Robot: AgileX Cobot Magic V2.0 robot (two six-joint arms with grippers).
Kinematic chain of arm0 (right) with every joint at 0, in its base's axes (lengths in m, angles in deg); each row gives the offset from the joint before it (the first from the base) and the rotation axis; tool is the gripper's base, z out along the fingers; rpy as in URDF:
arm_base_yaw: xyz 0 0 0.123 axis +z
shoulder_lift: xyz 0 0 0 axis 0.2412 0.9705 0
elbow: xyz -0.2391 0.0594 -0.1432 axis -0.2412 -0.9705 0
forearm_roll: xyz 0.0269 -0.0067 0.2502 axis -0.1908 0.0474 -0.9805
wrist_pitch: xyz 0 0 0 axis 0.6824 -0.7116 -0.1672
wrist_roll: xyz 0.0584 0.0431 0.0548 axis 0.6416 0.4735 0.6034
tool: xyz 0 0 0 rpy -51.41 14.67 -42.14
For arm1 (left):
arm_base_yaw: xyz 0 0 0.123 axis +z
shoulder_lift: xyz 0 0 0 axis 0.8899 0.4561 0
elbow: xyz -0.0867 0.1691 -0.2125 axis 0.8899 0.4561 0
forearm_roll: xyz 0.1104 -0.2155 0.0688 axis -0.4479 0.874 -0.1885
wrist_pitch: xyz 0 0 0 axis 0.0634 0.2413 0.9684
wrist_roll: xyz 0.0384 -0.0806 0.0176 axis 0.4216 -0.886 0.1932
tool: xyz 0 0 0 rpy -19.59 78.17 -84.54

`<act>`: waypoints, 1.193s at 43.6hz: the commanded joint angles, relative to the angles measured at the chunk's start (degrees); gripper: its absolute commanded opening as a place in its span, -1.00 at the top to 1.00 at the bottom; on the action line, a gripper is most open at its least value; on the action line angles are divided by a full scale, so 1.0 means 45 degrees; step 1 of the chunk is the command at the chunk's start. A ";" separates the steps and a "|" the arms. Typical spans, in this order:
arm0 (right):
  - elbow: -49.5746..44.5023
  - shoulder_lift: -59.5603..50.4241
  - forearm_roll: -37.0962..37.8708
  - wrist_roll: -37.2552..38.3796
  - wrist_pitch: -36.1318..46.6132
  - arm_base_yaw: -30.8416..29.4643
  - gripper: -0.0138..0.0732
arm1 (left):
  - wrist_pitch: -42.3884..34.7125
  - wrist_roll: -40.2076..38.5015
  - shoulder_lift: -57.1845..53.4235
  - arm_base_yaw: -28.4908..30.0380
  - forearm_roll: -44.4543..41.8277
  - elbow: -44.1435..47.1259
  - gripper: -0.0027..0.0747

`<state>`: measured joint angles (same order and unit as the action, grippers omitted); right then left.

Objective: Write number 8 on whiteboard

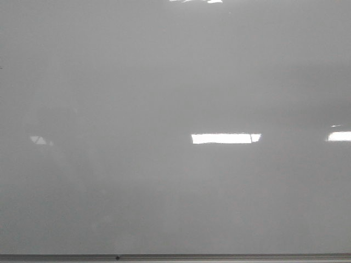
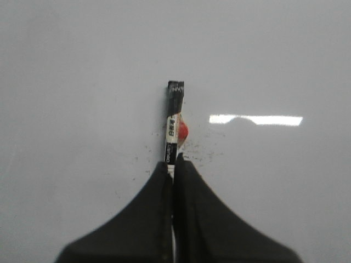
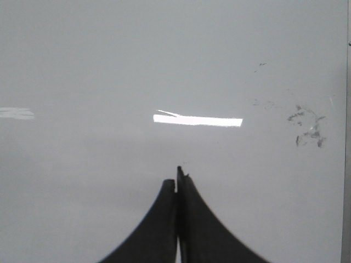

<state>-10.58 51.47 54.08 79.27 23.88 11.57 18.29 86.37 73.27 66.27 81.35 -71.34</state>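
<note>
My left gripper is still empty and the marker (image 2: 170,169) lies in front of it, so next my left gripper needs to open and pick it up, and then my right gripper will grab the marker's black back end (image 2: 175,92) before writing the 8.
The whiteboard (image 1: 164,82) fills the front view, glossy pale grey with bright light reflections; its thin grey frame edge runs along the bottom. No figure 8 shows on it in any view. Neither gripper shows in the front view. My left gripper (image 2: 174,163) is shut on a black marker (image 2: 174,120) with a white label and a red spot; the marker points out over the whiteboard (image 2: 82,82). Small black specks lie on the board around the marker. My right gripper (image 3: 177,178) is shut and empty over the whiteboard (image 3: 109,66).
Faint dark smudges (image 3: 307,129) mark the board near its frame edge (image 3: 346,164) in the right wrist view. A small dark dot (image 1: 117,257) sits on the frame in the front view.
</note>
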 commanded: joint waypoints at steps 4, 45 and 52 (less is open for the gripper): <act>0.0599 0.0906 0.0060 -0.0071 0.0743 -0.0062 0.83 | -0.0982 0.0030 0.0900 0.0014 0.0075 -0.0575 0.96; 0.0569 0.0906 0.0060 -0.0071 0.0620 -0.0062 -0.56 | -0.1639 0.0845 0.9236 -0.0155 0.0054 -0.3555 -0.75; 0.0569 0.0906 0.0060 -0.0071 0.0546 -0.0062 -0.56 | -0.2502 0.0845 1.1034 0.0272 0.0014 -0.4427 -0.75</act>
<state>-9.94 54.67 54.08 79.27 22.42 11.57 13.12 90.09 120.24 66.82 81.49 -87.83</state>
